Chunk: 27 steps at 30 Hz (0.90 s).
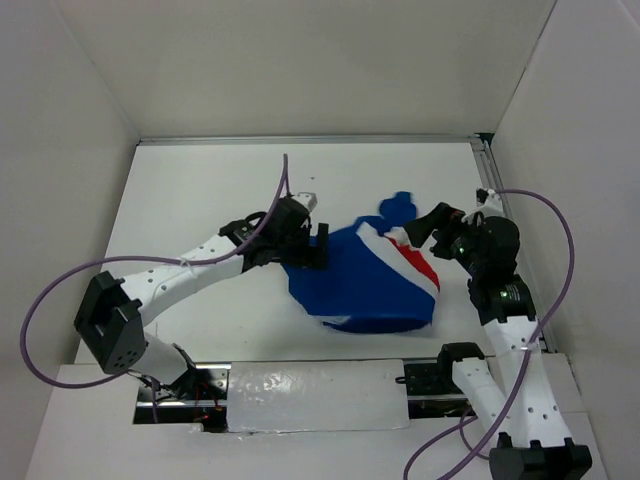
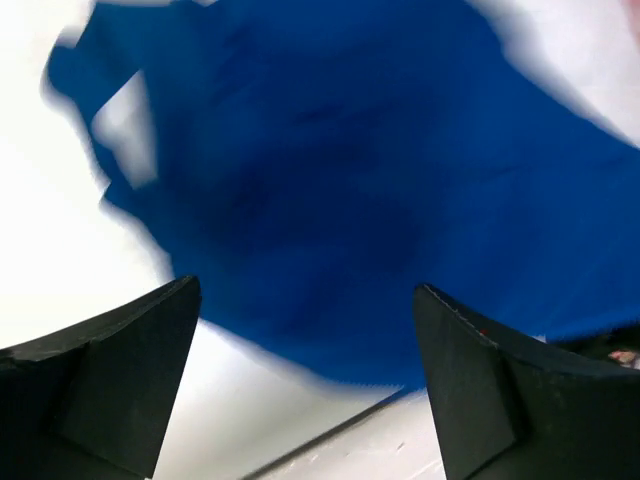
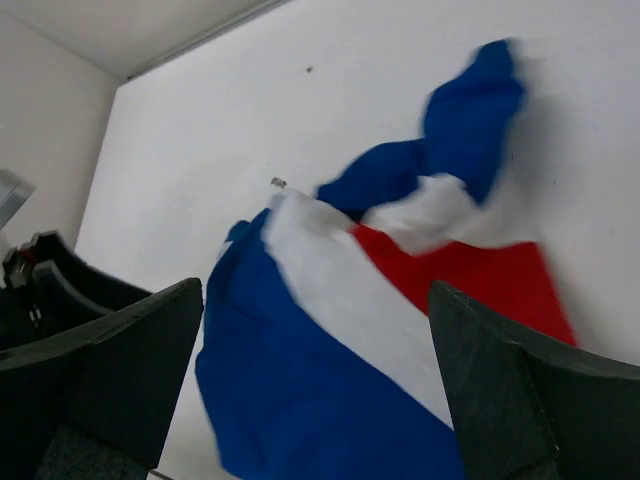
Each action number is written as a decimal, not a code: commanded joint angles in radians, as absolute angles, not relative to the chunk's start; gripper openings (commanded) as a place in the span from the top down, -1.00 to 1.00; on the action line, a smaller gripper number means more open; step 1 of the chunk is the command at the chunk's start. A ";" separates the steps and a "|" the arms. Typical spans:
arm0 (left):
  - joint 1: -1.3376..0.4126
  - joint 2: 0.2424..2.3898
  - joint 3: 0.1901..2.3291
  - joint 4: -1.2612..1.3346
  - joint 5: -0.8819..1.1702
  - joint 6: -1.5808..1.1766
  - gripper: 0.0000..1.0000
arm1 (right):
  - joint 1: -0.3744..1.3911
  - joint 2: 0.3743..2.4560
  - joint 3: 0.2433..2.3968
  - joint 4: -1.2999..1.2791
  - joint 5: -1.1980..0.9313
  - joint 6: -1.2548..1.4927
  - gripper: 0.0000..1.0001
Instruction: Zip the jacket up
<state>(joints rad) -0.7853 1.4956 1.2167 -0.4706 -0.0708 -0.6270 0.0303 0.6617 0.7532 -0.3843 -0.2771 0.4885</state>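
My right gripper's fingers are open, and the white stripe's far end (image 1: 367, 232) lies uncovered in front of them. I should carry on going toward that fabric (image 3: 298, 222) until they close on it.
The jacket (image 1: 365, 280) lies crumpled on the white table, blue with a white and red stripe on its right side; a blue lobe sticks out at the far end. Its zipper and lettering are hidden. My left gripper (image 1: 318, 246) is open at the jacket's left edge, with blue fabric (image 2: 340, 200) ahead of its fingers (image 2: 130, 370). My right gripper (image 1: 428, 228) is open at the jacket's far right corner, holding nothing. In the right wrist view the striped fabric (image 3: 330, 300) lies between and beyond the fingers (image 3: 510, 390), blurred.
White walls enclose the table (image 1: 200, 190) on the left, back and right. A metal rail (image 1: 487, 170) runs along the far right edge. A white plate (image 1: 310, 395) covers the near edge between the arm bases. Purple cables loop off both arms.
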 commanded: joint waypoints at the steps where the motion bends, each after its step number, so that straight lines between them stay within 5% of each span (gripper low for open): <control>1: -0.753 1.421 1.117 -0.577 -0.106 -0.741 -0.99 | 0.037 0.719 0.802 -0.403 -0.261 0.474 -1.00; 9: -0.565 1.313 0.979 -0.537 -0.009 -0.779 -0.99 | 0.041 0.818 0.813 -0.483 -0.091 0.541 -0.99; 22: -0.525 1.879 1.347 -0.491 0.091 -0.770 -0.95 | 0.209 1.141 0.949 -0.454 -0.014 0.503 -0.99; 27: -0.515 2.009 1.400 -0.442 0.178 -0.769 -0.34 | 0.227 1.276 0.937 -0.423 0.080 0.560 -0.96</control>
<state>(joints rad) -0.5209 1.9526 1.3552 -0.4667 0.1081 -0.7689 0.2211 1.2224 0.9203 -0.4442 -0.0120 0.5339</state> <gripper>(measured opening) 0.711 0.985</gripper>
